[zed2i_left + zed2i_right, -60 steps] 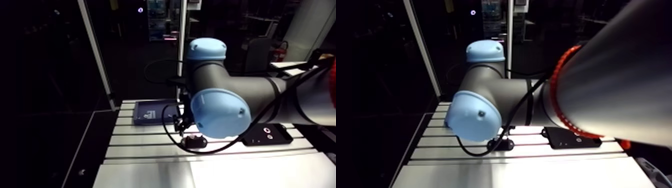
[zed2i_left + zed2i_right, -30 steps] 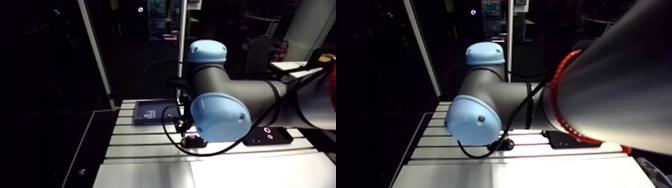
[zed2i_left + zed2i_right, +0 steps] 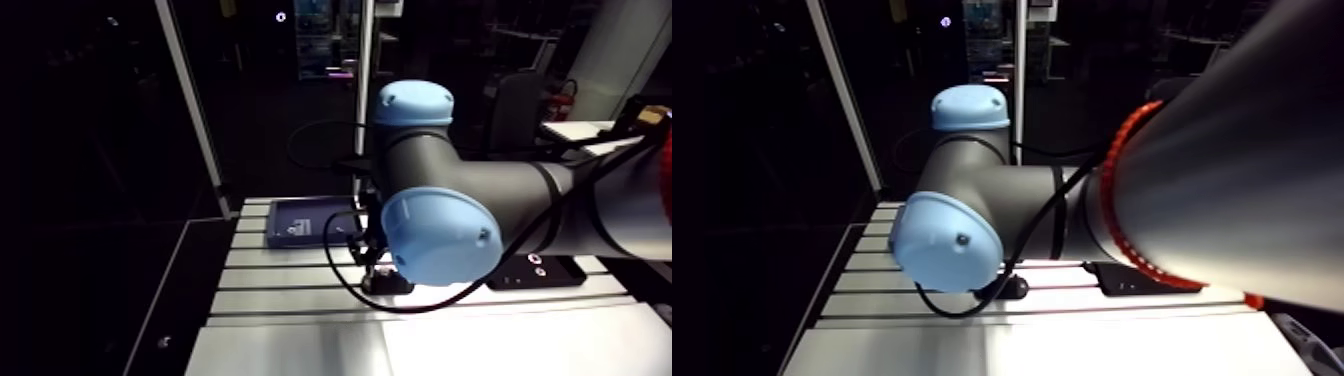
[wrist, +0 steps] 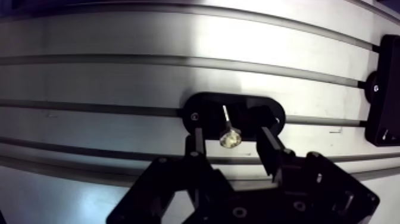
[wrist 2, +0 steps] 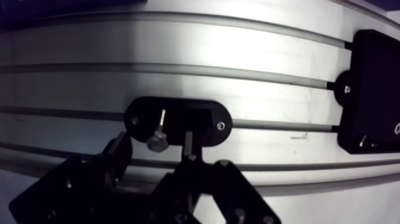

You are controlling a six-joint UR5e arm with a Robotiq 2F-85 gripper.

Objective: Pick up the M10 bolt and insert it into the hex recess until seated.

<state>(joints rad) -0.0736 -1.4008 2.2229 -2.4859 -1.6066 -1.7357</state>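
I expect the M10 bolt (image 4: pixel 230 138) to come free by itself when I lift it, because a screw (image 4: pixel 194 117) shows at the end of the black oval holder.
In the wrist view a small silver bolt (image 4: pixel 228 134) sits at a black oval holder (image 4: pixel 205 110) on the slotted table; its round head points toward the camera and its thin shank runs away into the holder. My gripper (image 4: pixel 230 132) hangs just above it, open, with one finger (image 4: pixel 196 143) on each side of the head and a gap to both. In the arm view the gripper (image 3: pixel 371 262) sits low over the same holder (image 3: pixel 392 285), mostly hidden behind the blue joint cap.
A black rectangular plate (image 5: pixel 375 89) with small fittings is fixed to the table beside the holder, also visible in the arm view as the black plate (image 3: pixel 532 270). A blue tray (image 3: pixel 298 222) lies further back. Aluminium slots (image 4: pixel 119 59) run across the table.
The gripper has come down closer over the black holder and now partly covers it in the arm view. The holder, plate and tray have not moved.
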